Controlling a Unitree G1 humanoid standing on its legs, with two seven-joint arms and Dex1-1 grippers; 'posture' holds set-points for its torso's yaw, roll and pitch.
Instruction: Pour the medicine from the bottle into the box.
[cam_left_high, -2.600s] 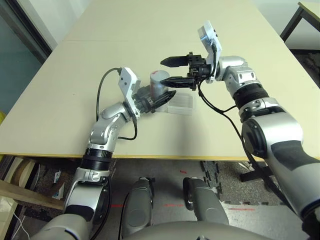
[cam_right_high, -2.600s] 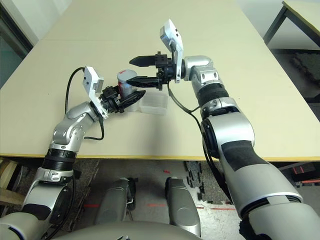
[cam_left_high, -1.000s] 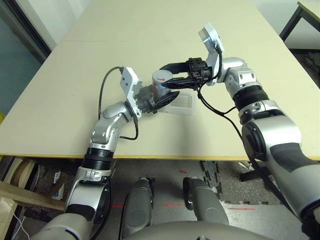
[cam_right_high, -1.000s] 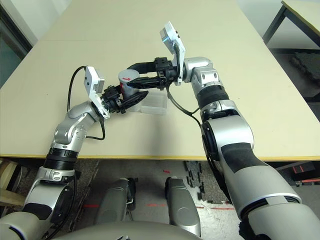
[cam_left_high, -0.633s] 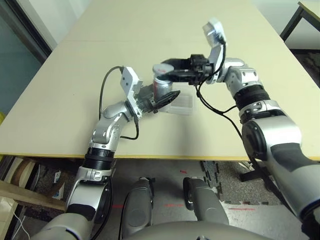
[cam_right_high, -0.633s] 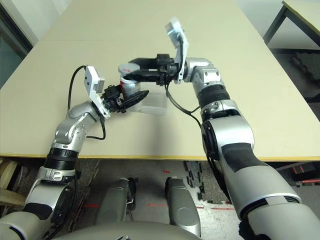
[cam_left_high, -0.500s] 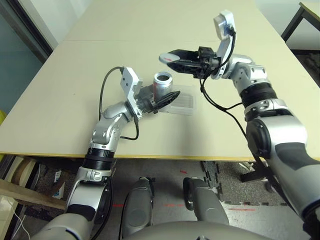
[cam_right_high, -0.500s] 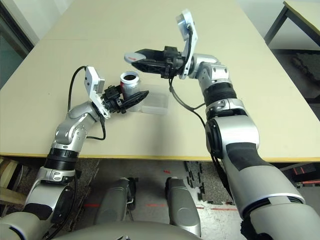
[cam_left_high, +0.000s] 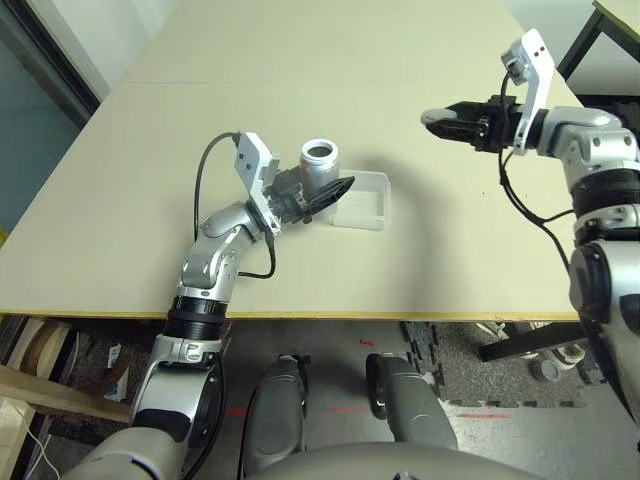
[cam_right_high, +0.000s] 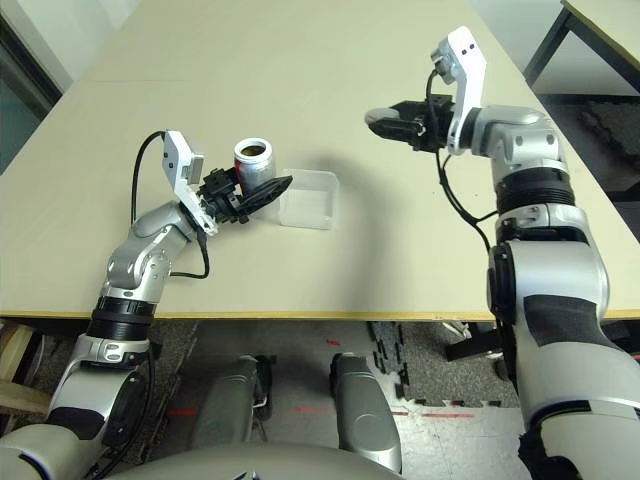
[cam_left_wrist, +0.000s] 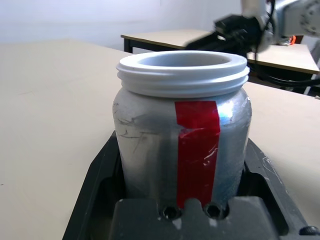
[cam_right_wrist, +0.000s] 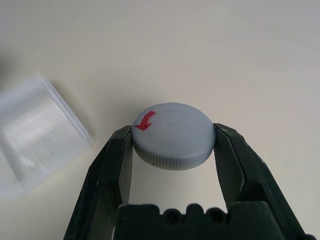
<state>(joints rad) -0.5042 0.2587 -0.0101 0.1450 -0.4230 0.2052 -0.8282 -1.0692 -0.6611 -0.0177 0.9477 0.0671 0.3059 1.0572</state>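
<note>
My right gripper is holding the grey cap (cam_right_wrist: 174, 134) face up over open table (cam_left_high: 462, 186), clear of the box, so it should keep lowering the cap until it is near the table, then let go.
My left gripper (cam_left_high: 326, 186) is shut on the bottle (cam_left_high: 318, 168), a silver-grey cylinder with a red stripe (cam_left_wrist: 196, 145), held upright just above the table. Its white threaded mouth (cam_left_wrist: 183, 66) is uncovered. A brownish-gold tint shows inside the mouth (cam_right_high: 254, 151); I cannot make out the medicine itself. The box (cam_left_high: 384, 199), a shallow clear square tray, lies on the table right beside the bottle, on its right. My right gripper (cam_left_high: 438, 119) hangs in the air well off to the right, shut on the round grey cap (cam_right_wrist: 173, 134) with a red arrow on it.
The beige table (cam_left_high: 450, 250) stretches wide around the bottle and box, its front edge close to me. A dark-legged second table (cam_left_high: 600, 30) stands off the far right corner.
My right gripper closed on the cap, lifted it off the bottle and has swung far to the right with it. The left gripper still holds the bottle beside the box.
</note>
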